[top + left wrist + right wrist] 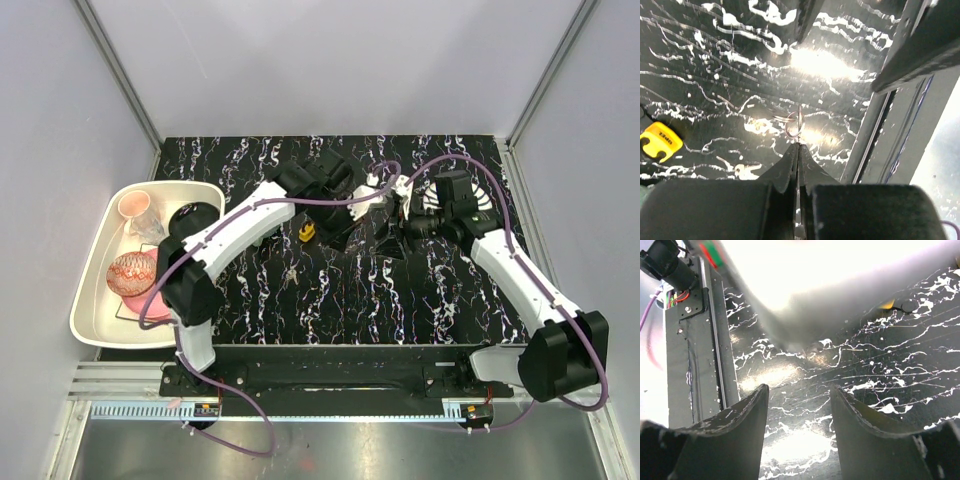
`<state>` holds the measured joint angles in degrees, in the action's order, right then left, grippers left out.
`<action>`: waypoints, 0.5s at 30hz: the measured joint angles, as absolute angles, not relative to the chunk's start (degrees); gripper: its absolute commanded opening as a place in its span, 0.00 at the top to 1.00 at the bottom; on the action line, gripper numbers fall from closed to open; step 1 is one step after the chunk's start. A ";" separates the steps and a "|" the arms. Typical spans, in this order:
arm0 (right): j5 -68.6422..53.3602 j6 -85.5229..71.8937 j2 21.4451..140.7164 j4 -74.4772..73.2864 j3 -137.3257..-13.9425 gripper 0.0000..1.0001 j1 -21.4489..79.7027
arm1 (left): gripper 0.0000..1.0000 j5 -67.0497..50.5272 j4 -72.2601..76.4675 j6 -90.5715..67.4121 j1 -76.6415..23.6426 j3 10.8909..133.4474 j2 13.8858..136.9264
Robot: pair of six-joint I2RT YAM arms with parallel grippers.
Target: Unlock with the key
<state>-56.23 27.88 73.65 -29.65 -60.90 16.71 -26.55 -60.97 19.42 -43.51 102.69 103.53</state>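
The key ring point(794, 125) at the left gripper's fingers hangs outside the right gripper's open fingers, so the robot's right gripper should move back and come in around the ring.
In the left wrist view my left gripper point(798, 145) is shut, its tips pinching a small metal key ring point(793, 124). A silver key point(760, 112) hangs from the ring just above the black marbled table. The yellow padlock point(659, 140) lies on the table to the left of the gripper, apart from the key. In the top view the padlock point(307, 233) sits beside my left gripper point(343, 230). My right gripper point(799, 395) is open and empty, held well above the table, and faces the left one in the top view point(398, 238).
A pale key-shaped thing point(744, 171) lies on the table near my left fingers. A white tray point(95, 300) with a pink bowl and a cup stands at the left edge. The table's metal rail point(690, 355) runs along its front edge.
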 measured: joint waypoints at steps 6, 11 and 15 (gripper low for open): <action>-53.78 33.61 71.90 -35.07 -61.87 0.42 16.71 | 1.00 -21.06 -72.31 24.95 -43.90 111.59 113.34; -53.04 37.50 69.04 -41.23 -63.42 0.43 16.71 | 1.00 -9.54 -74.13 30.20 -44.93 110.56 116.62; -52.56 39.72 66.06 -43.44 -63.26 0.44 16.71 | 1.00 -3.73 -76.42 30.33 -45.50 117.05 120.31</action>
